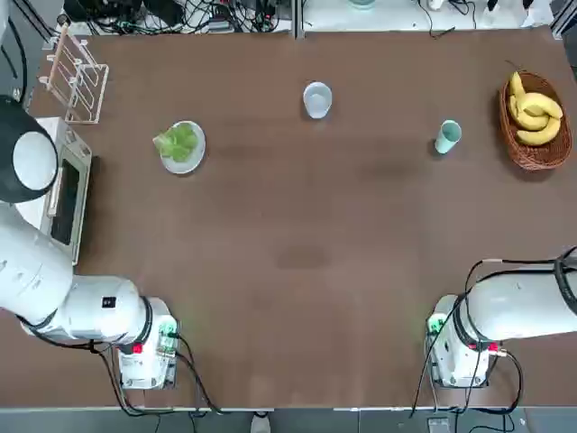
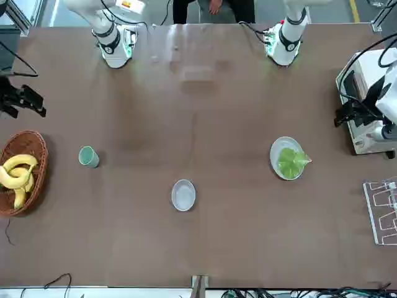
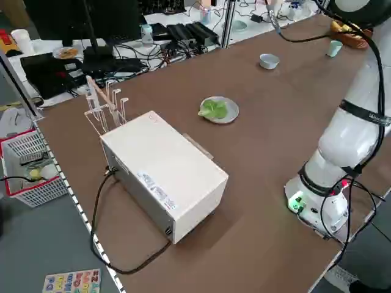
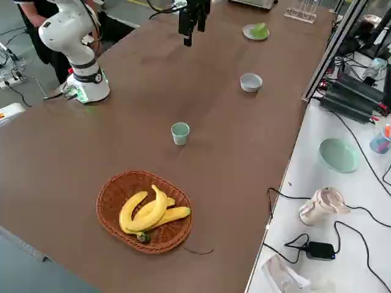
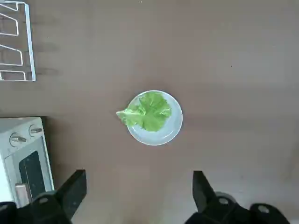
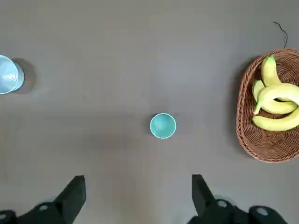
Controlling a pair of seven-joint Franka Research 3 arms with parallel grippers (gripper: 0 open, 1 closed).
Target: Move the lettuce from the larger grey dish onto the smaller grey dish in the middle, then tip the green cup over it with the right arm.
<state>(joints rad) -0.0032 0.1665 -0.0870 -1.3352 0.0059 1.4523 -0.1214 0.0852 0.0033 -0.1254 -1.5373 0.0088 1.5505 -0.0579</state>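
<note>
My gripper is going to lay the lettuce on the smaller grey dish. The lettuce will hang over that dish, because the lettuce's pale tip (image 2: 308,161) already sticks out past the larger grey dish's rim.
The lettuce (image 1: 176,142) lies on the larger grey dish (image 1: 191,155) at the table's far left. The smaller grey dish (image 1: 317,99), a deep bowl, stands empty at the far middle. The green cup (image 1: 448,136) stands upright to the right of it. My left gripper (image 5: 138,176) hangs open high above the lettuce (image 5: 148,110) and its dish (image 5: 168,130). My right gripper (image 6: 138,177) hangs open high above the cup (image 6: 163,126), and its wrist view catches the bowl (image 6: 9,74) off to the side. Neither gripper holds anything.
A wicker basket (image 1: 532,153) of bananas (image 1: 535,110) sits at the far right edge. A white oven-like box (image 1: 61,185) and a white wire rack (image 1: 77,77) stand along the left edge. A person (image 2: 214,9) stands behind the arms' bases.
</note>
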